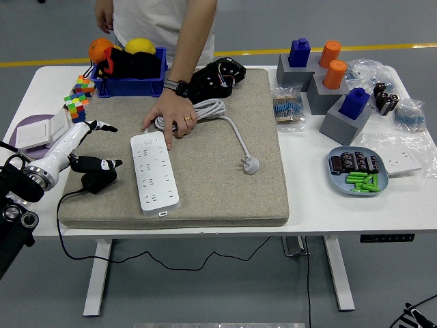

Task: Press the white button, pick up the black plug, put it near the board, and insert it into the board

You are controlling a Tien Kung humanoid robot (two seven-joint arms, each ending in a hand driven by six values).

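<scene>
My gripper is going to carry the black plug to the board. The cable (pixel 67 195) hangs slack over the mat's edge (pixel 59 223), so it will slide along that edge as I do this.
A white power strip (pixel 155 171) lies on the grey mat (pixel 225 191), with a small button (pixel 164 213) at its near end. Its white cord (pixel 205 109) is coiled at the far end and ends in a white plug (pixel 250 164). The black plug (pixel 99 180) sits on the mat's left edge, its cable trailing off the table. My left hand (pixel 111 145) hovers just beyond that plug, open, with the fingers spread and the thumb right above the plug, holding nothing. A person's hand (pixel 172 116) rests on the strip's far end and the cord.
A blue bin (pixel 130 85) with fruit stands at the back left, with colour cubes (pixel 76 96) and a white switch panel (pixel 33 133) beside it. Grey blocks with blue and orange pieces (pixel 328 82) and a plate of batteries (pixel 358 171) are on the right.
</scene>
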